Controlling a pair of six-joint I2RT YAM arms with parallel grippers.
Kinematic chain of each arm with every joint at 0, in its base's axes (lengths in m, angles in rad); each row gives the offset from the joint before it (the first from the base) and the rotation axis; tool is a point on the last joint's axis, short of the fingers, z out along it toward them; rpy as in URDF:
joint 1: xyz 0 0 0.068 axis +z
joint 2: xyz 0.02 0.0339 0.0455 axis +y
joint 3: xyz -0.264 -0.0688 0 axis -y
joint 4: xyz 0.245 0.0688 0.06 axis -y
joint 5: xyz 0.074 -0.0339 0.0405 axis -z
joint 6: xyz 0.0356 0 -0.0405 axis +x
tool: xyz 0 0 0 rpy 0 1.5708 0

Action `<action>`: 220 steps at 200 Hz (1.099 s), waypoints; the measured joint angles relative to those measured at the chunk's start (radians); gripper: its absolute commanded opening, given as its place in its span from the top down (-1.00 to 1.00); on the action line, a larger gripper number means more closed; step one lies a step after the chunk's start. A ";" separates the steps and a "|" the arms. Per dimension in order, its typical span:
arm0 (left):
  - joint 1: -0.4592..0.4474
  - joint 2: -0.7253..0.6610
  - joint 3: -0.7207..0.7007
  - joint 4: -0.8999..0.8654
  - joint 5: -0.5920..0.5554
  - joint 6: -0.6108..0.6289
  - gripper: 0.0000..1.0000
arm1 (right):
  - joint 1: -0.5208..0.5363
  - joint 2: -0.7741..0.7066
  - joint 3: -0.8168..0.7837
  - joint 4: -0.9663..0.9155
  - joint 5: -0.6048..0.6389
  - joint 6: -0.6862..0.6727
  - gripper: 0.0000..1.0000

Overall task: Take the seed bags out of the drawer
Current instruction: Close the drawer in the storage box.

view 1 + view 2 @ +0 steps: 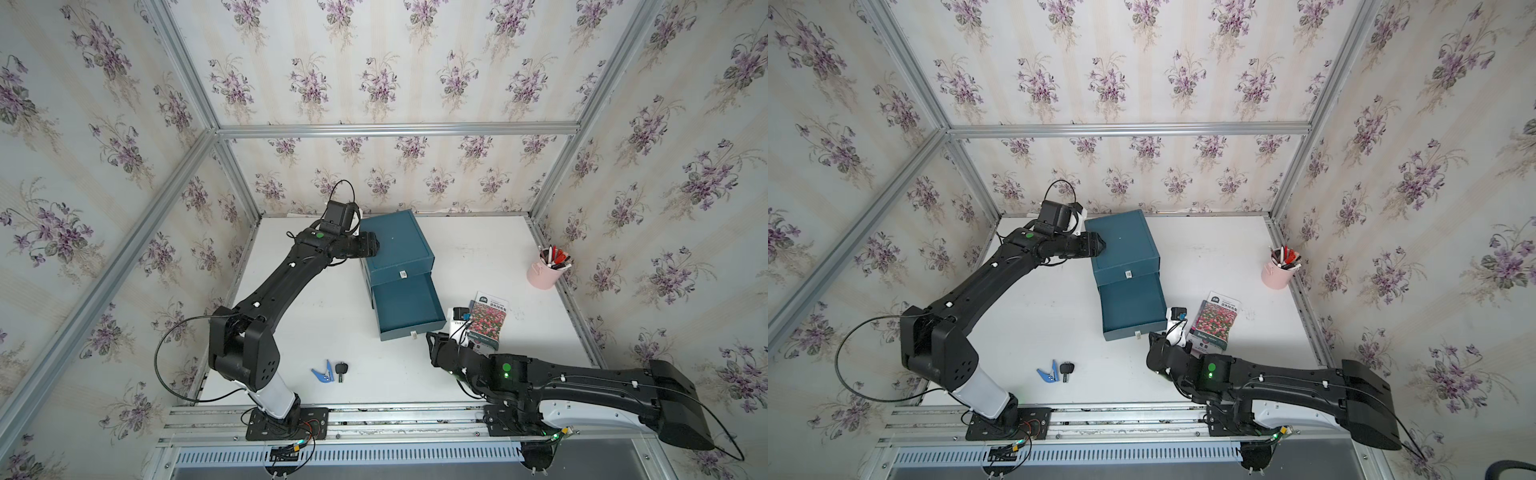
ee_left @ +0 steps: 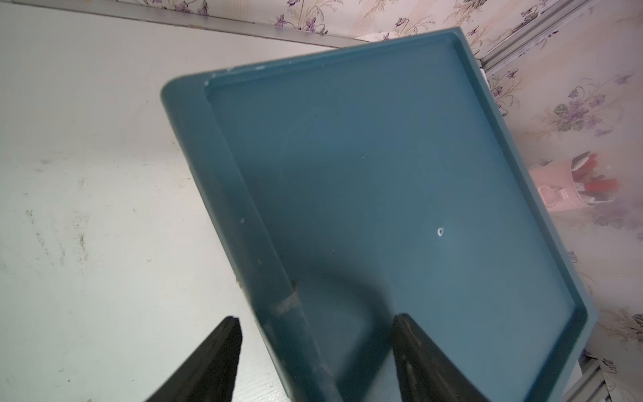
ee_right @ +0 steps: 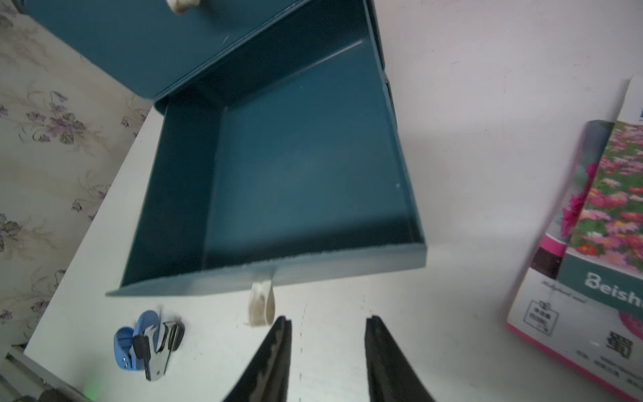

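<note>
The teal drawer (image 1: 407,304) is empty and its cabinet is crooked, so my right gripper should push the drawer's front (image 1: 404,330) in before both grippers straighten the cabinet.
The teal drawer (image 1: 405,307) (image 1: 1131,309) (image 3: 306,167) is pulled out of the bottom of a teal cabinet (image 1: 399,237) (image 2: 382,174), and its floor is bare. The seed bags (image 1: 486,320) (image 1: 1217,318) (image 3: 605,222) lie stacked on the table to the right of the drawer. The pink-red flower field packet is on top and a magenta edge shows beneath it. My right gripper (image 1: 430,336) (image 1: 1152,336) (image 3: 328,318) is open and empty, just in front of the drawer's white pull tab (image 3: 261,302). My left gripper (image 1: 376,245) (image 2: 316,318) is open, straddling the left rim of the cabinet's top.
A pink cup of pens (image 1: 542,272) (image 1: 1277,274) stands at the far right by the frame rail. A blue staple remover (image 1: 323,370) (image 3: 135,334) and a black one (image 1: 341,369) lie near the front, left of the drawer. Papered walls with metal rails enclose the white table.
</note>
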 measured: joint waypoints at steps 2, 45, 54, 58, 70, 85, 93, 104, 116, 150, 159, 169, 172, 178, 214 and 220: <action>-0.001 0.001 0.000 0.002 -0.002 0.002 -0.29 | -0.009 0.004 0.000 0.009 -0.005 -0.006 0.29; -0.038 0.008 0.002 0.019 -0.098 0.031 0.00 | -0.130 0.138 0.063 0.187 -0.116 -0.143 0.34; -0.045 0.010 0.003 0.025 -0.116 0.037 0.04 | -0.152 0.169 0.079 0.221 -0.128 -0.168 0.35; -0.047 0.012 0.003 0.031 -0.122 0.042 0.06 | -0.161 0.183 0.085 0.238 -0.133 -0.181 0.36; -0.055 0.017 0.003 0.050 -0.132 0.050 0.12 | -0.190 0.219 0.099 0.283 -0.149 -0.209 0.36; -0.061 0.019 -0.002 0.066 -0.145 0.065 0.20 | -0.225 0.266 0.108 0.350 -0.161 -0.244 0.38; -0.063 0.018 -0.003 0.067 -0.155 0.074 0.24 | -0.243 0.293 0.112 0.386 -0.169 -0.267 0.40; -0.066 0.017 -0.004 0.067 -0.164 0.086 0.27 | -0.261 0.333 0.121 0.430 -0.172 -0.295 0.40; -0.070 0.014 -0.006 0.069 -0.172 0.102 0.29 | -0.273 0.372 0.134 0.472 -0.172 -0.326 0.36; -0.071 -0.008 -0.027 0.092 -0.180 0.133 0.32 | -0.299 0.464 0.193 0.547 -0.173 -0.406 0.36; -0.072 -0.011 -0.030 0.093 -0.182 0.139 0.32 | -0.309 0.483 0.208 0.560 -0.173 -0.424 0.35; -0.072 -0.012 -0.031 0.093 -0.182 0.142 0.32 | -0.316 0.502 0.221 0.576 -0.173 -0.439 0.32; -0.072 -0.012 -0.032 0.093 -0.182 0.142 0.32 | -0.317 0.507 0.225 0.580 -0.173 -0.444 0.30; -0.072 -0.013 -0.033 0.094 -0.182 0.143 0.32 | -0.320 0.519 0.233 0.590 -0.175 -0.450 0.24; -0.071 -0.022 -0.046 0.100 -0.180 0.142 0.32 | -0.321 0.550 0.266 0.598 -0.205 -0.469 -0.38; -0.071 -0.024 -0.047 0.102 -0.176 0.142 0.31 | -0.322 0.552 0.269 0.599 -0.209 -0.471 -0.42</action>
